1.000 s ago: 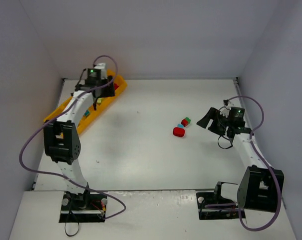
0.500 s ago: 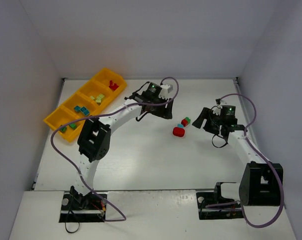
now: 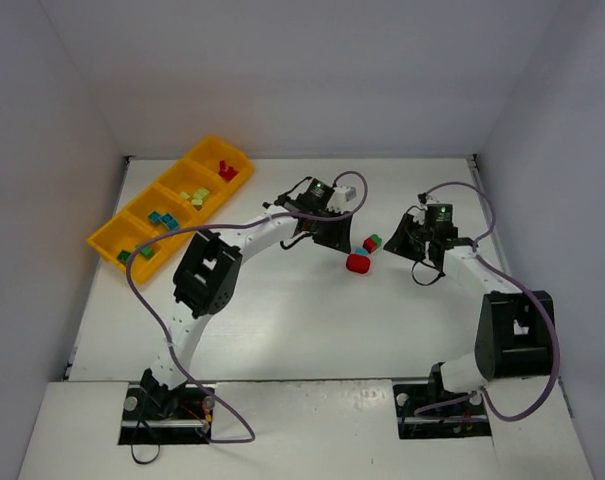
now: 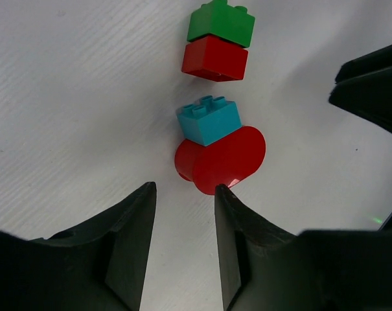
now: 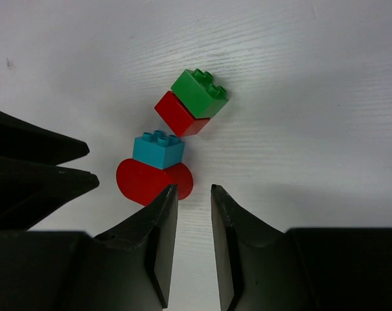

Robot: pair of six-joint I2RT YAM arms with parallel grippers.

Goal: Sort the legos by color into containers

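The red half-round has the teal brick joined point(image 3: 360, 252) to it, so my right gripper should open and take hold of the red half-round point(image 3: 358, 264) before my left gripper takes the teal brick.
Two small lego stacks lie mid-table. One is a teal brick point(image 4: 208, 121) resting on a red half-round point(image 4: 225, 159). The other is a green brick point(image 4: 221, 23) joined to a red brick point(image 4: 215, 58). My left gripper point(image 4: 184, 188) is open just short of the half-round, nothing between its fingers, one tip at the half-round's edge. From the other side my right gripper point(image 5: 193, 189) faces the half-round point(image 5: 153, 181), its jaws drawn to a narrow slit around nothing. The orange-yellow tray of containers point(image 3: 104, 240) lies far left.
The tray's compartments hold red bricks point(image 3: 225, 170), yellow-green bricks point(image 3: 194, 196), teal bricks point(image 3: 162, 218) and green bricks point(image 3: 142, 253). White walls close in the table at the back and on both sides. The two grippers face each other, only the stacks point(image 3: 362, 255) between them.
My left arm has swung from the tray across to the bricks at mid-table. The right arm has moved in towards them. Both pairs of jaws have narrowed.
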